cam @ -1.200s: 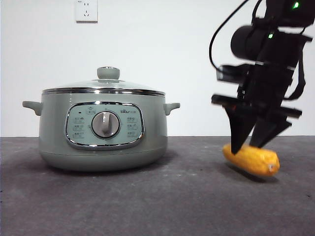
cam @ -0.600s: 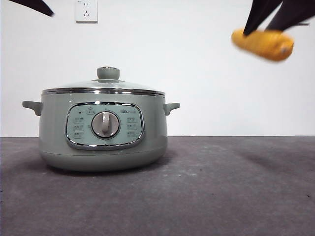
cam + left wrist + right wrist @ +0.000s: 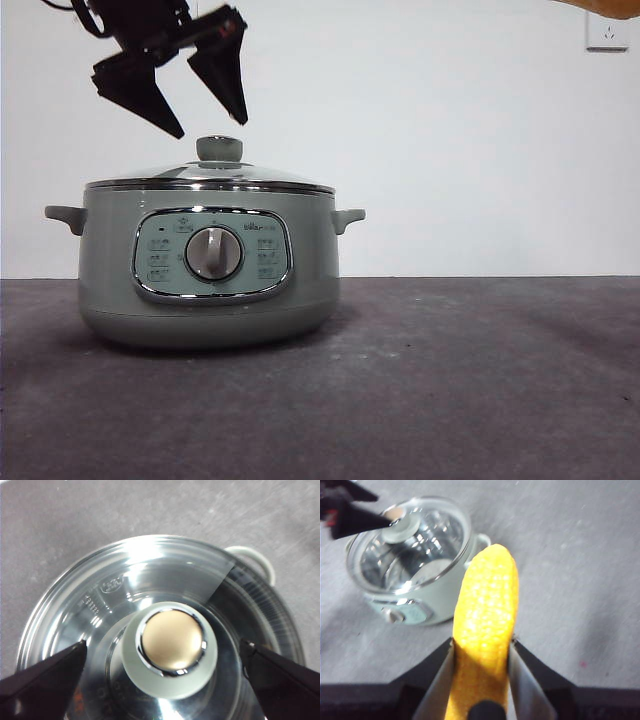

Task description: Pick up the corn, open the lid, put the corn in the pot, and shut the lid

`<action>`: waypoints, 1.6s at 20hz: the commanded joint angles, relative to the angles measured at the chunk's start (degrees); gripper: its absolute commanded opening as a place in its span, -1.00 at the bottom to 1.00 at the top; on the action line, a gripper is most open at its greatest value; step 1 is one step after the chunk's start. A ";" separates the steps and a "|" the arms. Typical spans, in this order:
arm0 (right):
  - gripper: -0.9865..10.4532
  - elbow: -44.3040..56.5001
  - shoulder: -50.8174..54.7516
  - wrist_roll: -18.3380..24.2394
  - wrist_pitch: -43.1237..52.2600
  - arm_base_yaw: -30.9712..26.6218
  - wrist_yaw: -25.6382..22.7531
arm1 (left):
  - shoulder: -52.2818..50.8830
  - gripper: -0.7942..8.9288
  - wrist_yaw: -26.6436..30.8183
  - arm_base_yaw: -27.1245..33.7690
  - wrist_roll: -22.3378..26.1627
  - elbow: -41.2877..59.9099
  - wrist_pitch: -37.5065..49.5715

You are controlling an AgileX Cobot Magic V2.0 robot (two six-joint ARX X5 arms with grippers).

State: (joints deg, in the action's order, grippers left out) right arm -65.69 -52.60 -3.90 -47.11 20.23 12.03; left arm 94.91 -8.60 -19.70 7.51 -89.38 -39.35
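Only smooth, shiny metal (image 3: 172, 570) can be seen through the glass lid, so I expect to find the pale green pot (image 3: 210, 265) empty when I lift it open.
The pale green pot (image 3: 210, 265) stands on the dark table with the glass lid (image 3: 150, 176) on it. My left gripper (image 3: 210, 126) hangs open just above the lid's knob (image 3: 220, 148). In the left wrist view its jaws stand wide on either side of the knob (image 3: 172, 642) without touching it. My right gripper (image 3: 482, 642) is shut on the corn (image 3: 487, 605) and holds it high in the air, up and to the side of the pot (image 3: 420, 602). In the front view only an orange sliver of the corn (image 3: 600, 5) shows at the top right edge.
The dark grey table (image 3: 450, 380) stretches open to the right of the pot. A white wall with a socket (image 3: 610, 30) is behind. The pot's side handles (image 3: 350, 217) stick out left and right.
My right gripper has lifted the corn from the table up to the top edge of the front view. My left gripper has come down from the top corner to just above the lid knob.
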 commanded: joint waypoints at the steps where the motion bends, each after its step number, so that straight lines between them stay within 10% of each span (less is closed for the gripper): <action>1: -0.85 -0.26 0.00 -0.68 -0.83 0.07 0.24 | 1.40 0.38 -0.11 -0.13 0.61 -0.20 0.76; 10: -0.85 -0.26 0.00 -0.63 -0.66 0.07 0.17 | 4.24 0.38 -0.39 -0.26 0.02 -0.20 0.92; 26: -0.85 -0.26 -0.07 -0.44 -0.85 0.07 0.13 | 4.31 -0.88 -2.08 -1.01 -1.53 -0.20 -0.20; 32: -0.85 -0.26 -0.07 -0.48 0.31 0.07 0.17 | 1.29 -0.85 -2.08 -0.55 -1.53 -0.33 1.64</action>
State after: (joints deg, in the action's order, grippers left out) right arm -65.69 -52.64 -4.10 -47.35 20.23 12.03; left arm 97.86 -9.78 -20.36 6.42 -89.52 -38.92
